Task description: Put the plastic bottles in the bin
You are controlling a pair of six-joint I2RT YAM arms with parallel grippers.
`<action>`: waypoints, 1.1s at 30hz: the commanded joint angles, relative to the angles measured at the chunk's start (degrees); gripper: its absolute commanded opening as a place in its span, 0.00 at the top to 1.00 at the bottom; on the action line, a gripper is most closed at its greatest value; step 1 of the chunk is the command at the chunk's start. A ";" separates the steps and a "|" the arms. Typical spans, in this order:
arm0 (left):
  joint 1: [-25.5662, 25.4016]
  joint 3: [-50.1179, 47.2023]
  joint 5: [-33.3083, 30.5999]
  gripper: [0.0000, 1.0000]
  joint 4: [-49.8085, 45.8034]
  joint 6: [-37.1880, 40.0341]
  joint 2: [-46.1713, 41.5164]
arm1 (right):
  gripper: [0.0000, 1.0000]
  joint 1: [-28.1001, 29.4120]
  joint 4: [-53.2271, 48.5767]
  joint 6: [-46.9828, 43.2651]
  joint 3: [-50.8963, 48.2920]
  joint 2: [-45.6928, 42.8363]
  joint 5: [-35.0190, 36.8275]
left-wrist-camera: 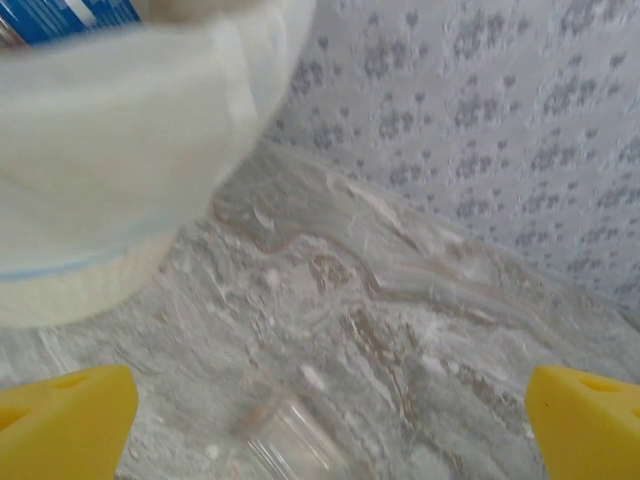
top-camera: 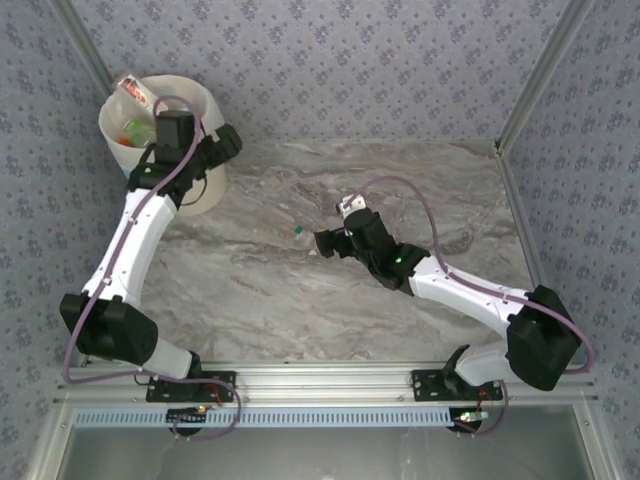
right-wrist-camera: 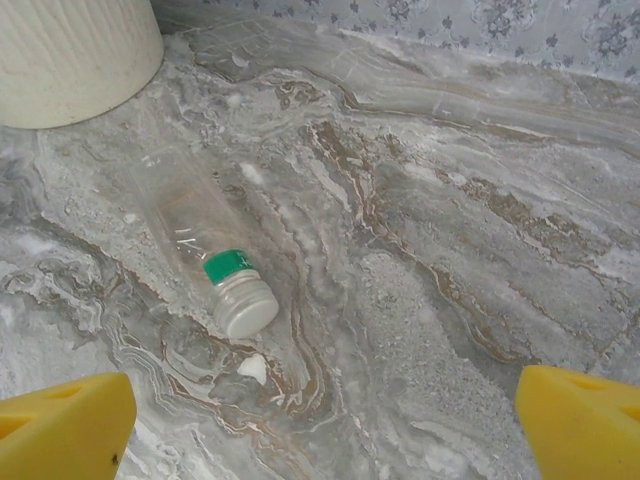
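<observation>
The clear bottle's base [right-wrist-camera: 160,168] points at my open left gripper over free marble. I should go on reaching until the gripper's fingers are on both sides of the bottle's body [right-wrist-camera: 188,212], and then close them.
The bin [top-camera: 203,103] stands at the far left corner with several plastic bottles [top-camera: 135,128] inside. My left gripper [top-camera: 222,148] hovers open beside its right wall. In the left wrist view the bin [left-wrist-camera: 100,200] is at upper left, a blue-labelled bottle [left-wrist-camera: 70,15] shows over its rim, and a blurred clear bottle [left-wrist-camera: 285,445] lies low between the yellow fingertips [left-wrist-camera: 60,420]. One clear bottle [top-camera: 300,232] with a green neck band and pale cap lies on the table just left of my open right gripper [top-camera: 325,243]. In the right wrist view that bottle [right-wrist-camera: 215,250] lies ahead of the left fingertip [right-wrist-camera: 60,425], untouched.
The marble table [top-camera: 420,190] is bounded by patterned walls at the back and sides. A small white scrap [right-wrist-camera: 252,368] lies near the bottle's cap. The bin's ribbed base [right-wrist-camera: 70,60] shows at the upper left of the right wrist view.
</observation>
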 commanded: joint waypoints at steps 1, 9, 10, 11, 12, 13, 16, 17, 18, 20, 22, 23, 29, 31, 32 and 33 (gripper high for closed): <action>-2.56 -0.74 -1.95 0.01 0.28 -2.16 0.06 | 0.00 -0.63 0.10 2.55 -0.72 -0.30 1.06; -7.63 -2.18 -3.36 0.01 -1.73 -5.61 5.44 | 0.00 -1.70 1.65 2.26 -2.65 -1.50 -3.03; -8.12 -2.33 -3.35 0.01 -1.87 -5.85 6.18 | 0.00 -1.86 1.83 2.26 -2.98 -1.82 -3.14; -8.61 -2.30 -3.41 0.01 -2.22 -6.20 7.04 | 0.00 -2.04 2.06 2.33 -3.45 -2.33 -3.19; -9.06 -2.37 -3.46 0.01 -2.66 -6.77 7.82 | 0.00 -2.26 2.10 2.40 -3.92 -2.73 -3.12; -9.41 -2.61 -3.44 0.01 -2.71 -7.40 8.41 | 0.00 -2.37 2.14 2.57 -4.22 -3.01 -2.99; -10.85 -3.59 -3.81 0.01 -2.36 -9.27 10.41 | 0.00 -3.16 2.13 3.07 -5.17 -4.14 -2.70; -11.19 -3.59 -4.24 0.01 -2.73 -10.23 11.34 | 0.00 -3.39 2.05 3.22 -5.48 -4.42 -2.70; -11.29 -3.61 -4.31 0.01 -3.11 -11.22 12.30 | 0.00 -3.62 2.06 3.31 -5.73 -4.67 -2.79; -11.21 -3.62 -3.46 0.01 -2.77 -12.59 14.05 | 0.00 -4.00 1.89 3.32 -5.97 -5.13 -2.83; -11.22 -3.24 -2.69 0.01 -2.20 -14.02 15.79 | 0.00 -4.25 1.69 3.36 -6.19 -5.47 -2.79; -11.22 -2.88 -2.03 0.00 -2.22 -14.74 16.83 | 0.00 -4.41 1.66 3.39 -6.34 -5.70 -2.79; -11.12 -1.50 -0.81 0.01 -2.91 -20.51 22.67 | 0.00 -4.63 1.42 3.57 -7.08 -6.82 -2.44; -11.13 -2.00 0.38 0.00 -2.41 -22.86 23.97 | 0.00 -4.59 1.28 3.73 -7.46 -7.28 -2.20; -11.22 -2.51 0.61 0.01 -2.01 -24.06 24.37 | 0.00 -4.59 1.16 3.84 -7.65 -7.62 -2.04; -11.22 -3.08 0.27 0.01 -1.76 -25.22 24.82 | 0.00 -4.59 1.16 3.95 -7.95 -7.97 -1.79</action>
